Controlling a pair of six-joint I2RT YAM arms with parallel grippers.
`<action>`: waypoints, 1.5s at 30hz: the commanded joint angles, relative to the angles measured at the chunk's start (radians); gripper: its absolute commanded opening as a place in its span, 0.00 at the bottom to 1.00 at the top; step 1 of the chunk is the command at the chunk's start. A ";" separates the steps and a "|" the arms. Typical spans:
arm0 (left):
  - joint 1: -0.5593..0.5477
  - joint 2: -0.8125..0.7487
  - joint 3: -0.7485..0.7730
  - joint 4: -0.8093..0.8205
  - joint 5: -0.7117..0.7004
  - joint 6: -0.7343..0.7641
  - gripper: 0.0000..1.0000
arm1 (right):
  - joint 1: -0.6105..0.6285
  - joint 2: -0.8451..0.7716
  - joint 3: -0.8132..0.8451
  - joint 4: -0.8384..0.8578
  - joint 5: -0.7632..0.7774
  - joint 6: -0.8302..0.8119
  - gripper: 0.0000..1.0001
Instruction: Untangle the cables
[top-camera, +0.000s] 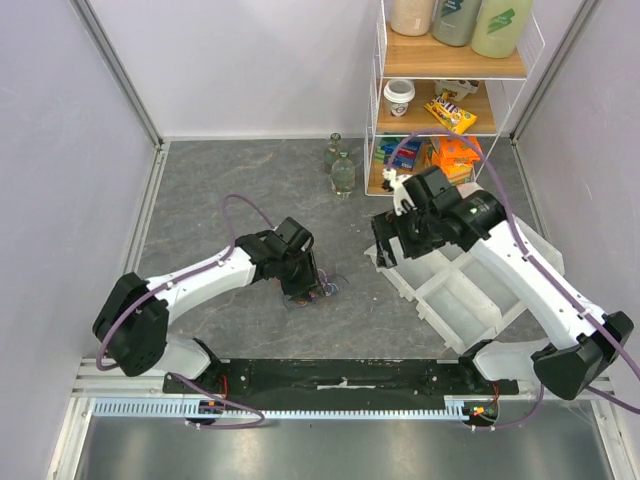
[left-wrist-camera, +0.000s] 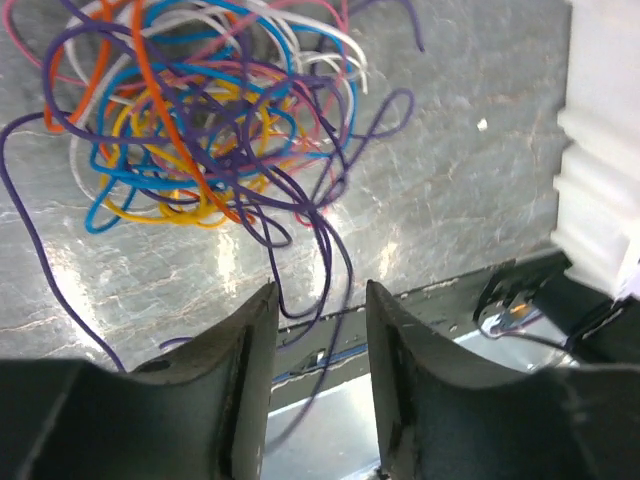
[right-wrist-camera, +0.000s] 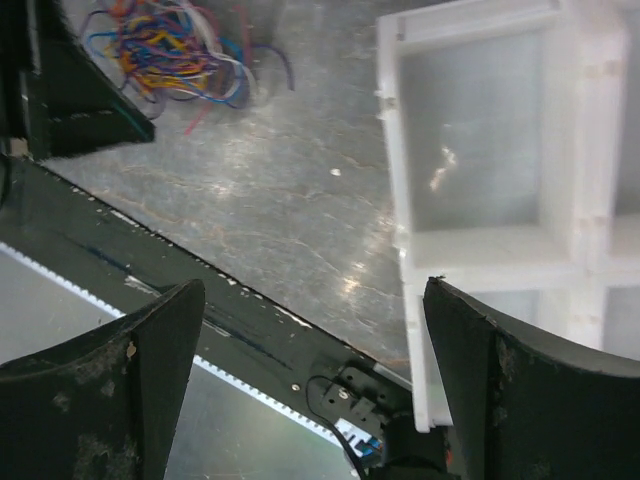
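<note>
My left gripper still needs to grip the rest, while my right gripper should draw the purple cable's loose part (left-wrist-camera: 323, 238) toward the white tray, as the cable winds through the tangle (left-wrist-camera: 225, 125).
The cables (left-wrist-camera: 210, 120) lie as a fist-sized tangle of orange, blue, purple, yellow, white and pink wires on the grey table. In the top view the cables (top-camera: 322, 291) sit just right of my left gripper (top-camera: 300, 283), which points down at the table. Seen from the left wrist, the left gripper (left-wrist-camera: 320, 292) is partly open, and a loose purple strand (left-wrist-camera: 327, 255) trails from the tangle down between its fingers without being pinched. My right gripper (top-camera: 392, 238) hovers wide open and empty over the left edge of the white tray (top-camera: 470, 290). The right wrist view shows the cables (right-wrist-camera: 170, 45) far off.
The white divided tray (right-wrist-camera: 400, 150) lies right of centre. Two glass bottles (top-camera: 342, 170) stand at the back. A wire shelf (top-camera: 450, 100) with snacks and containers stands at the back right. A black rail (top-camera: 340, 378) runs along the near edge.
</note>
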 joint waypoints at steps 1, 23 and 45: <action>-0.055 -0.123 0.047 0.025 -0.051 -0.010 0.51 | 0.060 0.007 -0.077 0.196 -0.107 0.062 0.98; 0.112 -0.576 -0.249 -0.034 -0.105 -0.192 0.78 | 0.324 0.339 -0.345 0.801 -0.120 0.182 0.29; 0.167 0.020 -0.097 0.250 0.322 0.008 0.81 | 0.347 0.143 -0.382 0.674 -0.029 0.130 0.00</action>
